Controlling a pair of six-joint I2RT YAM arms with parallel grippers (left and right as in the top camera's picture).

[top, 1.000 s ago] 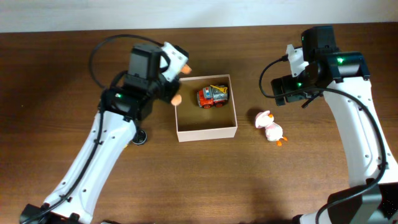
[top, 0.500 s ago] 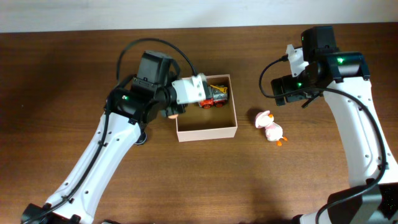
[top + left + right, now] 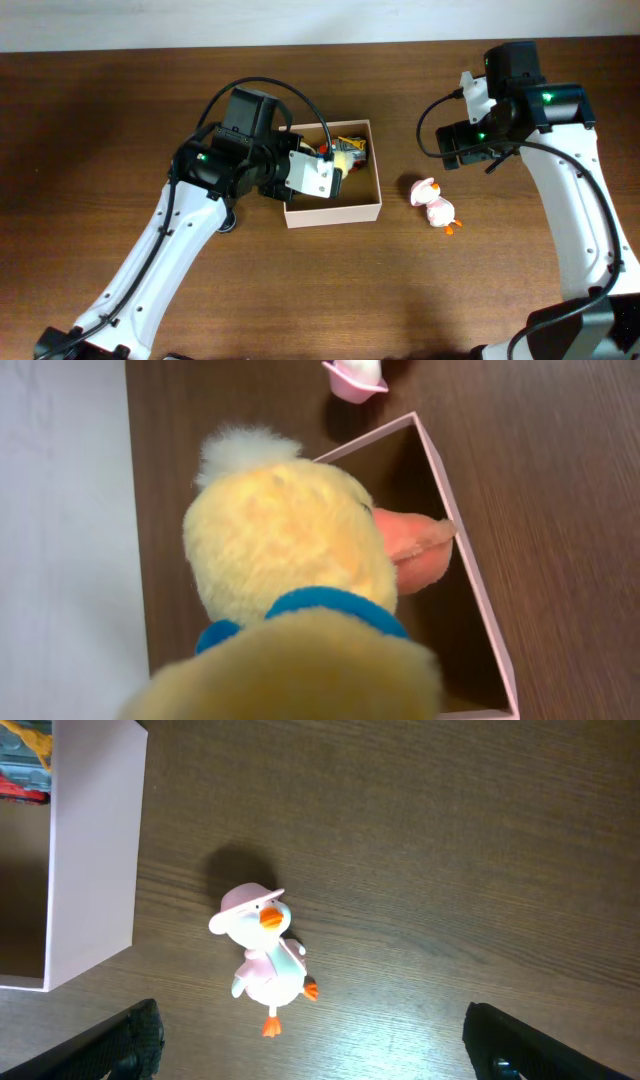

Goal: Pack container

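The yellow plush duck's head (image 3: 342, 161) extends over the toy truck, so the robot's left gripper should turn the plush duck and raise it clear toward the container's far side (image 3: 312, 127).
The container (image 3: 362, 207) is a square pale pink cardboard box with a brown inside, at mid-table. My left gripper (image 3: 318, 176) hangs over its left half, shut on a yellow plush duck (image 3: 290, 550) with a blue collar and orange beak. The plush fills the left wrist view and hides the fingers, with the container's wall (image 3: 478, 605) beyond it. A red and yellow toy truck (image 3: 352, 146) lies in the container's far part, partly hidden by the gripper. A pink duck toy (image 3: 435, 205) lies on the table right of the container. My right gripper (image 3: 320, 1050) is open above the pink duck (image 3: 262, 956).
The container's pale pink outer wall (image 3: 95, 850) is at the left of the right wrist view, with the truck (image 3: 25, 760) at its top corner. A small black round thing (image 3: 228, 222) lies on the table beside my left arm. The pink duck also shows in the left wrist view (image 3: 355, 374).
My left gripper has swung right and down with the plush duck, from beside the container's left wall to over its inside. The right arm and pink duck have not moved.
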